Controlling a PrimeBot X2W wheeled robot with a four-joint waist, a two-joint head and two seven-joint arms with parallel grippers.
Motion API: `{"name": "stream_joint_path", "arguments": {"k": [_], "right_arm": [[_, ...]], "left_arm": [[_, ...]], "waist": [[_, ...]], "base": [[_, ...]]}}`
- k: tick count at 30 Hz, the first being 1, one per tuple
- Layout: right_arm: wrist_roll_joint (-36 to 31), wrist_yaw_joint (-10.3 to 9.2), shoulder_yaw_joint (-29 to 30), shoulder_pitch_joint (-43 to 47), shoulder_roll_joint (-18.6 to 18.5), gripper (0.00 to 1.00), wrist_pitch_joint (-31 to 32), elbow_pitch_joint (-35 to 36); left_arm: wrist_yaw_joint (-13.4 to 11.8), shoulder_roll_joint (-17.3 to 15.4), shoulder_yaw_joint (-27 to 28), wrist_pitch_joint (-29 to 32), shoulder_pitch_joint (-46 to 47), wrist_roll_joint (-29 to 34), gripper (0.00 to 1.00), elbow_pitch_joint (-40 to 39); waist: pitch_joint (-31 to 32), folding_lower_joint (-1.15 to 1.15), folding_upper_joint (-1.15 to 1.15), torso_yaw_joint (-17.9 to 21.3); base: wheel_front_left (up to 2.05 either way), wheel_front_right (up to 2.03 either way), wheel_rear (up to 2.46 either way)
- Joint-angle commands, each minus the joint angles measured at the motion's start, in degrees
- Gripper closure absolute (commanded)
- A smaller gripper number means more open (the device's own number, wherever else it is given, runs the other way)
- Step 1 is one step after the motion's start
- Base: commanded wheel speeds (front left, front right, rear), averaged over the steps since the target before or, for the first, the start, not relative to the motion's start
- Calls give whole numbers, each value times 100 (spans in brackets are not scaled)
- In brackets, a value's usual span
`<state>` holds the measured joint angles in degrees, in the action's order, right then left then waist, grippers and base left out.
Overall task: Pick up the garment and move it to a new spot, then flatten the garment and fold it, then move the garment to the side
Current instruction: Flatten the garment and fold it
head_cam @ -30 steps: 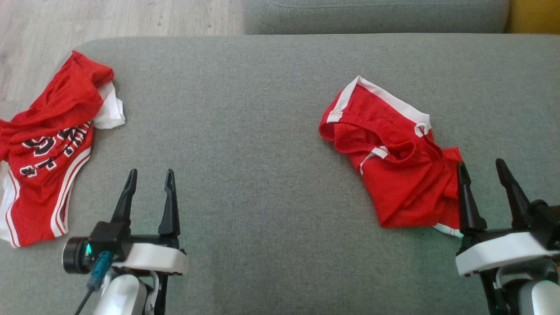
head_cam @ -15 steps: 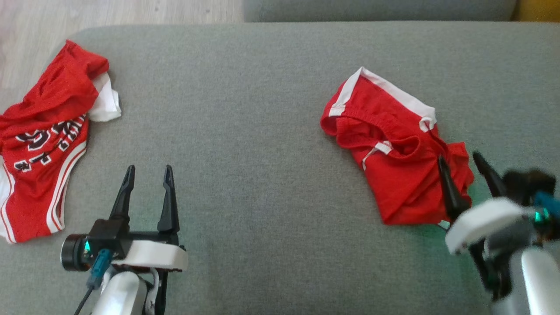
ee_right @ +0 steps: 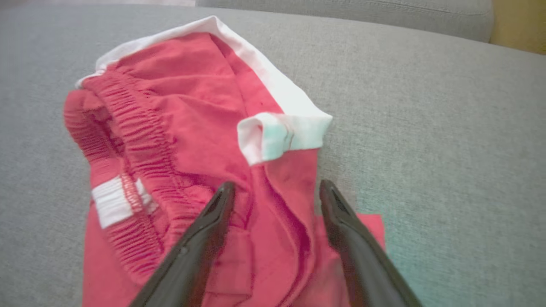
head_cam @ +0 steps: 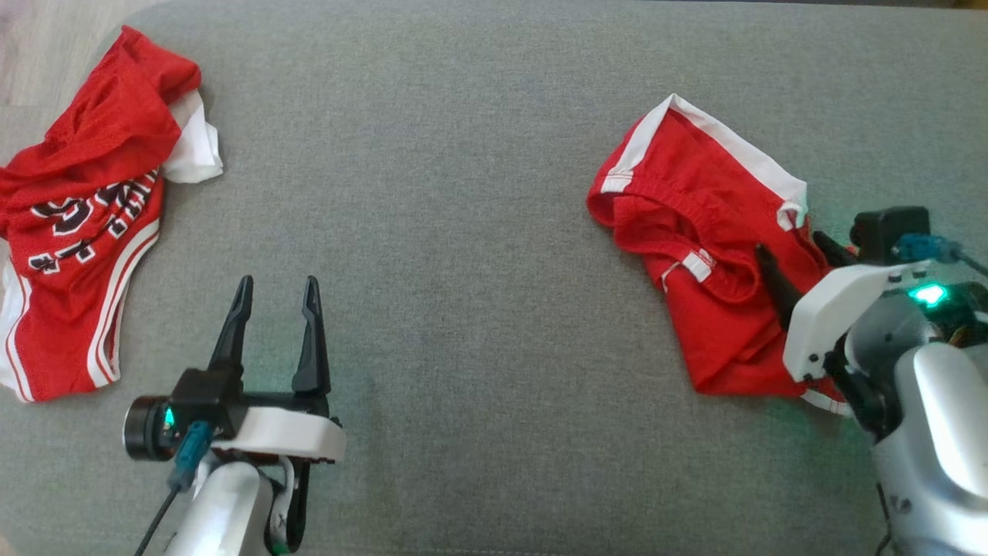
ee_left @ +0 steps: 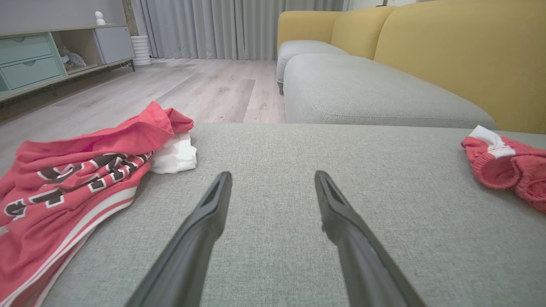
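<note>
The white cuff (head_cam: 790, 215) is curling back above a red fold, so the shorts' leg (head_cam: 803, 252) will open out and the waistband will stay bunched up when I pull.
Crumpled red shorts with white trim (head_cam: 710, 255) lie on the right part of the grey cushion (head_cam: 463, 232); they also show in the right wrist view (ee_right: 192, 128) and at the right edge of the left wrist view (ee_left: 507, 166). My right gripper (head_cam: 791, 247) hovers over the shorts' right side, open, its fingers straddling a red fold (ee_right: 277, 187) below the white cuff. My left gripper (head_cam: 278, 286) stands open over bare cushion at the lower left, nothing between its fingers (ee_left: 273, 179).
A red jersey with dark lettering and white stripes (head_cam: 77, 224) lies bunched at the cushion's left edge, with white fabric (head_cam: 193, 147) beside it. Wooden floor (ee_left: 192, 85), a grey seat with yellow backrest (ee_left: 384, 76) and a cabinet (ee_left: 34, 55) lie beyond.
My right gripper has moved up and leftward over the shorts, its wrist turned. The head camera has tilted down, shifting the whole picture. The left gripper has kept still.
</note>
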<state>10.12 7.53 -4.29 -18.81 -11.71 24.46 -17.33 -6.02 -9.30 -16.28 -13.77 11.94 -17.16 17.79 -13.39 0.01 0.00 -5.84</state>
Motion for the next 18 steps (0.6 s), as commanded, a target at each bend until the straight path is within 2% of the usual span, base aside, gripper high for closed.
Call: {"name": "stream_joint_path", "arguments": {"k": [1,2,8,11,18], "right_arm": [[69,-4,-75,-238,-93,55,17,157],[83,-4,-38,-261,-103,100,22,149],[168,-4,450,-129,-40,100,-81,368],[193,-4,1133,215,106,100,-87,618],[110,-4,1844,612,242,100,-207,533]], "left_arm": [[2,-50,196,-76,251,-36,0,-120],[4,-43,195,-81,257,-37,0,-104],[10,-18,204,-101,272,-36,0,-47],[-4,-1,229,-110,256,-40,0,-31],[-3,7,252,-117,264,-40,0,-17]], "waist": [[5,-1,0,-5],[6,-1,0,-7],[36,-1,0,-4],[67,-1,0,25],[71,-1,0,75]], "base": [[0,0,0],[0,0,0],[0,0,0],[0,0,0],[0,0,0]]}}
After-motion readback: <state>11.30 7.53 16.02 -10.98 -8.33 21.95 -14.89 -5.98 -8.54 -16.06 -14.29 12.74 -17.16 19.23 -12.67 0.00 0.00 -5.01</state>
